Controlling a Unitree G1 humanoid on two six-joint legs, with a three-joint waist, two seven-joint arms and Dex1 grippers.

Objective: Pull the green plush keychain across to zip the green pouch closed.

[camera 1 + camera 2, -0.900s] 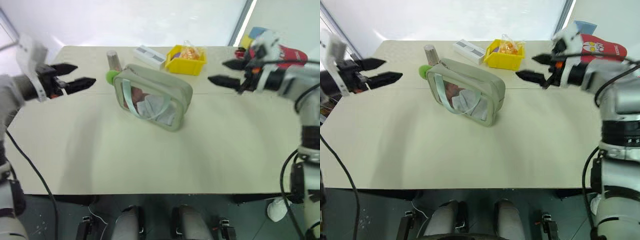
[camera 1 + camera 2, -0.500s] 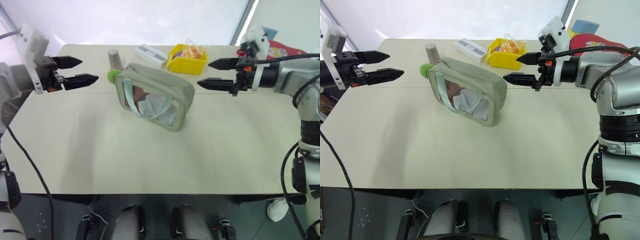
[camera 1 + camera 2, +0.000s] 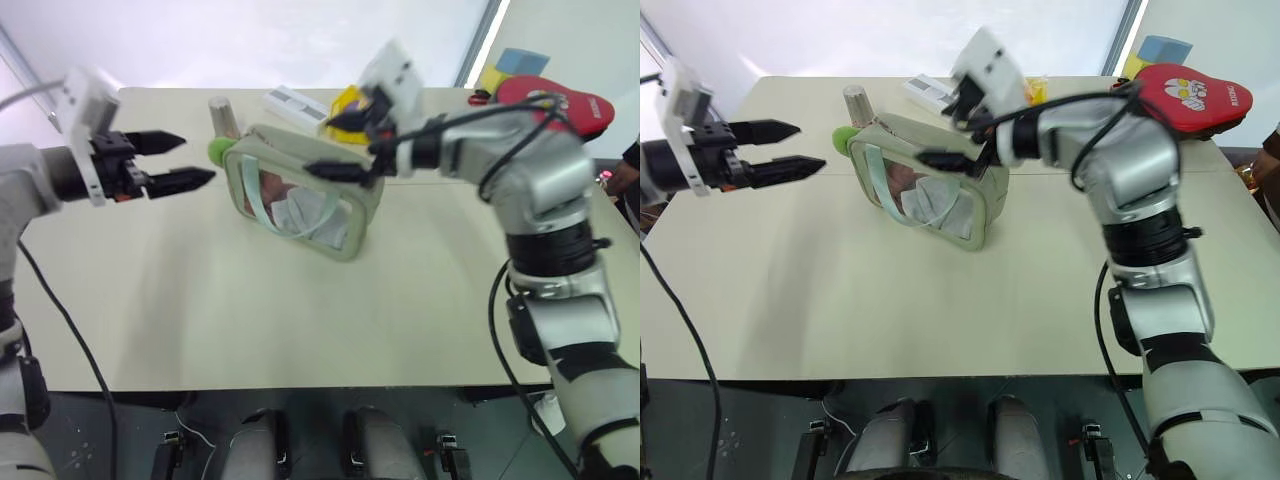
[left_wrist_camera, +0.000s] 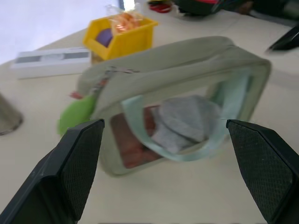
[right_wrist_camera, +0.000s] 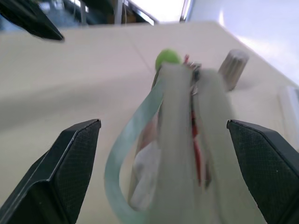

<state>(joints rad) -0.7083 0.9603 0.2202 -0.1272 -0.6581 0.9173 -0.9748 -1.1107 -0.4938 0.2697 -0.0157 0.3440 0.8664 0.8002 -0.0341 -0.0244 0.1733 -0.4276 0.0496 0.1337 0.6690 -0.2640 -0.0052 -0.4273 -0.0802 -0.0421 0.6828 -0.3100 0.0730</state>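
Observation:
Metal hardware (image 5: 195, 70) can be seen between the green plush keychain (image 3: 220, 151) and the zipper. The keychain will stretch out in front of the zipper's slider when I pull.
The green pouch (image 3: 300, 195) stands on the table a little left of centre, its clear front panel and mint strap facing me. The zipper along its top (image 5: 194, 107) gapes, showing red inside. The green plush keychain (image 3: 220, 152) hangs at the pouch's far left corner, also seen in the left wrist view as the keychain (image 4: 74, 116). My left gripper (image 3: 198, 158) is open and level, just left of the keychain and apart from it. My right gripper (image 3: 318, 147) is open above the pouch's top right part, its fingers (image 5: 70, 163) straddling the zipper line without holding anything.
Behind the pouch stand a small capped bottle (image 3: 225, 115), a white box (image 3: 295, 103) and a yellow bin (image 4: 119, 37) with wrapped items. A red case (image 3: 555, 100) lies at the table's far right corner. Bare tabletop (image 3: 300, 320) stretches in front of the pouch.
My right arm has swung left from the table's right side to above the pouch. The left gripper has edged right, closer to the keychain. Both stay open.

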